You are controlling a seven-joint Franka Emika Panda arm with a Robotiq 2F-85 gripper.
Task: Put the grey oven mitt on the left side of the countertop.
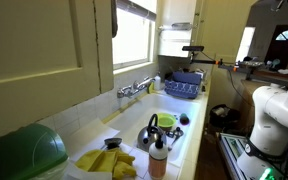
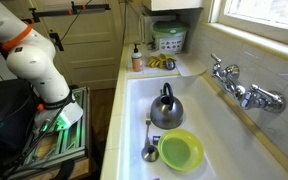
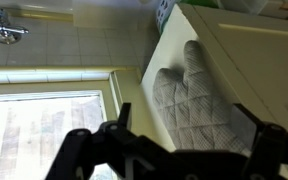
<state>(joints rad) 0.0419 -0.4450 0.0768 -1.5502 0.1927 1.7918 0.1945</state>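
Note:
The grey oven mitt (image 3: 200,116) will hang down spread out and keep its shape when the robot carries it, because the quilted body (image 3: 180,98) looks broad and smooth.
The grey quilted oven mitt (image 3: 189,85) hangs on the side of a white cabinet (image 3: 224,50), seen mostly in the wrist view. My gripper (image 3: 189,125) is open in front of it, one dark finger on each side of the mitt's cuff end, not closed on it. The mitt's upper end is hidden behind the gripper body. In both exterior views the white arm shows (image 1: 276,112) (image 2: 32,58) but the gripper is out of frame; the mitt's edge shows at the top of the first.
A white sink holds a metal kettle (image 2: 166,108), a green bowl (image 2: 180,150) and a ladle. The faucet (image 2: 239,88) is on the tiled wall below a window. A bin with a green lid (image 2: 169,38), a bottle (image 2: 137,58) and yellow gloves (image 1: 109,160) sit on one counter, a blue dish rack (image 1: 182,85) on another.

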